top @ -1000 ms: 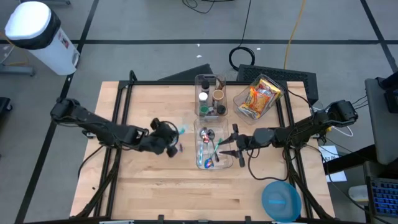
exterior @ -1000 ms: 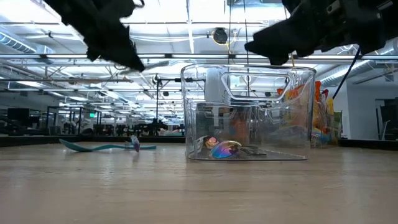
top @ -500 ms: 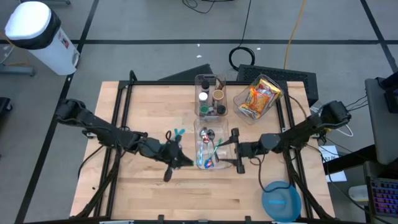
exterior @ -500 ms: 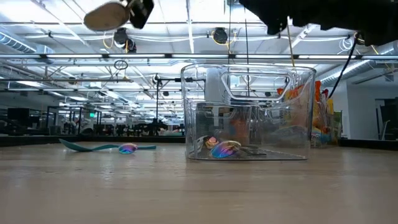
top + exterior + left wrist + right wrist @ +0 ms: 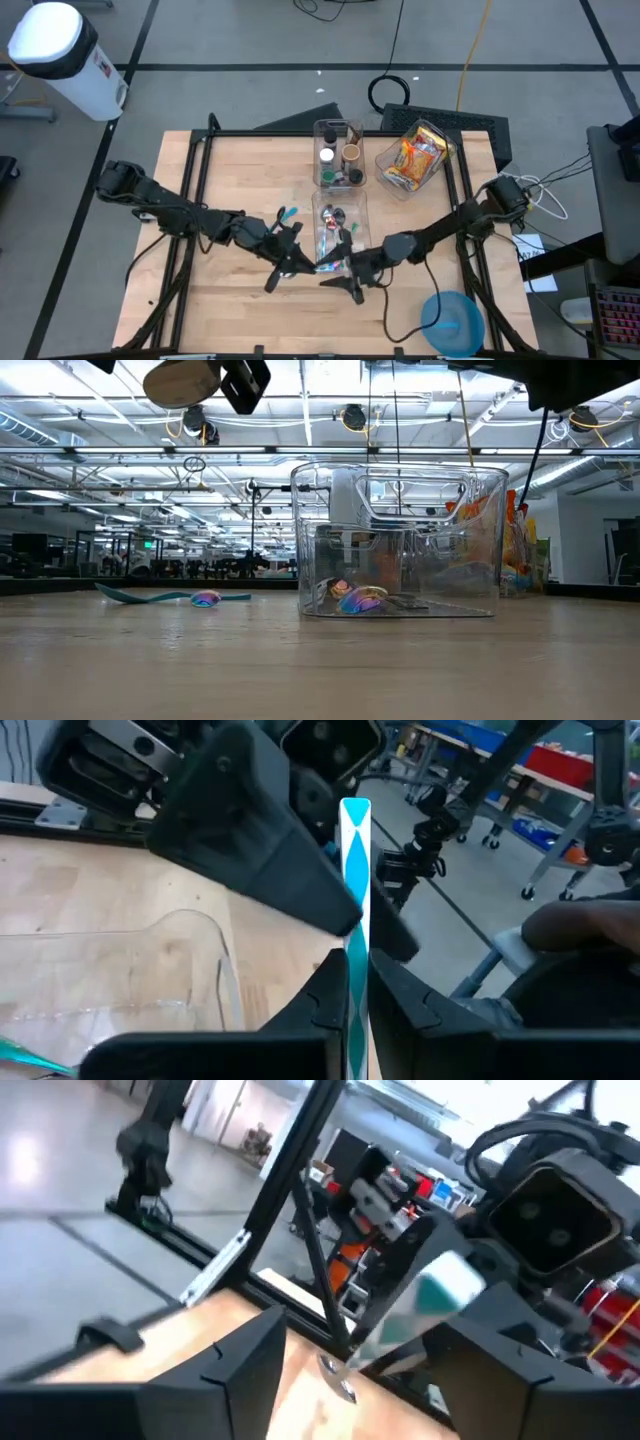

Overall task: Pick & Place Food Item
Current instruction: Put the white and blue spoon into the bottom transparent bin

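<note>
The utensil's handle (image 5: 356, 870) reaches out beyond my left gripper's fingers. My right gripper should grab that free part of the handle and carry the utensil into the clear bin (image 5: 345, 225).
My left gripper (image 5: 295, 258) is shut on a utensil with a teal-and-white handle (image 5: 355, 870), held high over the table just left of the clear utensil bin (image 5: 335, 235). The utensil's rounded end (image 5: 182, 380) shows at the top of the low view. My right gripper (image 5: 343, 282) is open and empty, close to the left gripper at the bin's near end, and faces it (image 5: 355, 1380). A teal spoon (image 5: 285, 213) lies flat on the table left of the bin (image 5: 175, 597). My left gripper pinches the utensil's teal-and-white handle (image 5: 355, 955) between its two fingers. The handle runs forward along the fingers and sticks out past their tips. The utensil is lifted clear of the table.
The clear bin (image 5: 398, 540) holds several colourful utensils. Behind it stand a bin of small jars (image 5: 338, 155) and a tilted bin of snack bags (image 5: 415, 155). A blue bowl (image 5: 452, 320) sits at the near right corner. Bare table lies at the near left.
My left gripper has gone from beside the teal spoon toward the near edge and the right, carrying its utensil up. My right gripper has gone from the bin's right side toward the near edge and the left, ending close to the left gripper. The teal spoon stays on the table.
</note>
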You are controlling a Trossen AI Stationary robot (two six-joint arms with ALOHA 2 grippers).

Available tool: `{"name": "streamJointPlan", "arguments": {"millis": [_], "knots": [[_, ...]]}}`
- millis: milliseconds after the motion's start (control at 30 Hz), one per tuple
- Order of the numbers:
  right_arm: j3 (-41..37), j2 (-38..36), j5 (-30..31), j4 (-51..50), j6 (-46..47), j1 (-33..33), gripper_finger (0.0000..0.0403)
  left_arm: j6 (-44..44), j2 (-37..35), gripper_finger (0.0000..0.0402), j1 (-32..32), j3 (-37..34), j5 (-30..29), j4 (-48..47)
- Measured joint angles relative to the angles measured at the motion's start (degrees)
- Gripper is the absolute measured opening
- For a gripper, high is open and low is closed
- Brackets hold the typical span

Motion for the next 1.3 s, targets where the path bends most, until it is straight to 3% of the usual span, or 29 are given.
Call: {"name": "streamJointPlan", "arguments": {"millis": [367,600,767,1067,1167,1300], "knots": [[0.06,0.10,1.17,0.32,-11.43,2.51,0.0096,-0.68,0.00,0.0025,-0.36,0.00,3.34,0.43],[0.06,0.12,0.38,3.21,-11.11,2.47,0.0035,-0.85,-0.02,0.0017,-0.38,0.07,4.48,0.71],[0.06,0.12,0.00,3.32,-8.38,2.15,0.0056,-0.87,-0.04,0.0025,-0.37,0.07,4.30,0.61],[0.06,0.09,-4.62,5.98,-4.80,2.17,0.0182,-0.98,-0.04,0.0020,-0.25,0.04,3.81,0.45],[0.06,0.05,-4.72,5.98,-4.84,2.15,0.0180,-1.07,-0.04,0.0024,-0.23,0.04,3.52,0.40],[0.08,0.05,-4.60,5.94,-5.44,2.13,0.0137,-1.05,-0.04,0.0017,-0.10,0.02,3.69,0.37]]}}
